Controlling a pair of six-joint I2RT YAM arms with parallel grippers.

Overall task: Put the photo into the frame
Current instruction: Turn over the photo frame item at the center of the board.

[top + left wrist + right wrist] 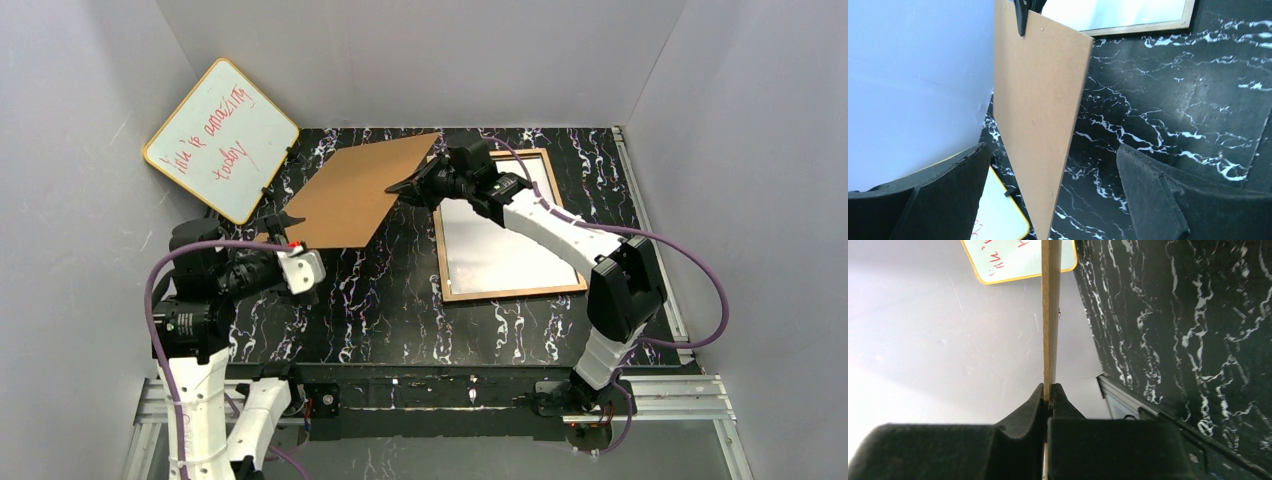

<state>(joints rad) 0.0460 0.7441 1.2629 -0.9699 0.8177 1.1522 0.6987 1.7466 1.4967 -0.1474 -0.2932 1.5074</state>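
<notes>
My left gripper should hold the panel's corner within its fingers (pixel 290 237) while my right gripper takes a new grip to flip the panel over, because the brown panel's plain side (pixel 350 190) is facing up.
The frame (pixel 515 293) lies flat at the right of the table, wood-coloured back up. A white surface (pixel 495 250) fills its inside; I cannot tell whether it is the photo's white back. No landscape print shows. My right gripper (pixel 412 186) is shut on the middle of the right edge of the brown hardboard backing panel (pixel 355 195) and holds it lifted and tilted, left of the frame. In the right wrist view the jaws (pixel 1049 390) pinch the panel's edge (pixel 1051 315). My left gripper (pixel 1053 155) is open, with the panel's near corner (pixel 1040 110) between its fingers, not touching them.
A yellow-edged whiteboard (pixel 222 140) with red writing leans against the left wall, behind the panel; it also shows in the left wrist view (pixel 998 215). Grey walls close in the black marbled table on three sides.
</notes>
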